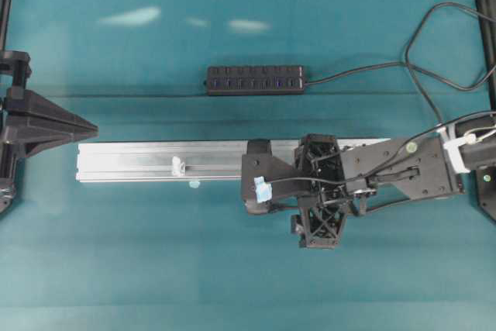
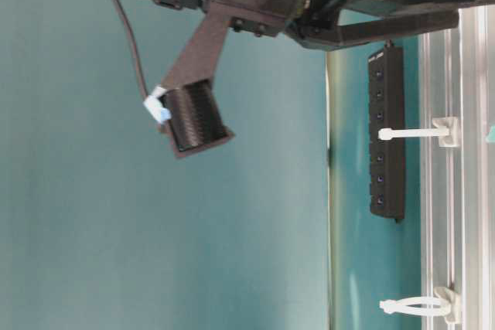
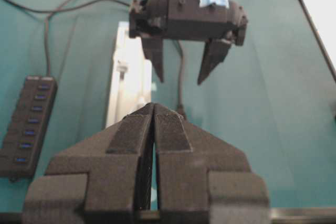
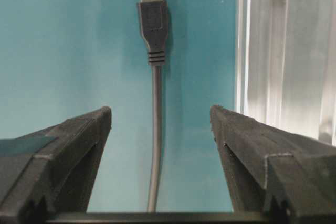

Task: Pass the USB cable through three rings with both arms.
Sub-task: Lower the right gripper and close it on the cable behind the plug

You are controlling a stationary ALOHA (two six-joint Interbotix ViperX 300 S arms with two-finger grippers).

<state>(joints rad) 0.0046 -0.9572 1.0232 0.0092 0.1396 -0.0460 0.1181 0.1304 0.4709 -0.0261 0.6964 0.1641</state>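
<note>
The USB cable's cord (image 4: 157, 111) lies straight halfway between the open fingers, so I should go on lowering my right gripper toward the plug's neck (image 4: 156, 59) and close just behind it.
The USB cable (image 4: 156, 129) lies flat on the teal table, its plug (image 4: 152, 14) pointing away beside the silver rail (image 4: 283, 66). My right gripper (image 4: 160, 116) hangs open above it, one finger on each side of the cord and neither touching it. From overhead, the right gripper (image 1: 252, 177) sits at the near side of the rail's right half. One white ring (image 1: 177, 166) stands on the rail to its left. Two rings (image 2: 410, 134) (image 2: 414, 306) show in the table-level view. My left gripper (image 3: 154, 111) is shut and empty at the far left (image 1: 93, 127), facing the right gripper (image 3: 184, 66).
A black multi-port hub (image 1: 256, 80) lies behind the rail, its cord (image 1: 349, 75) looping off to the right. A small teal tape piece (image 1: 194, 184) sits beside the rail's near edge. Black frame posts stand at both table sides.
</note>
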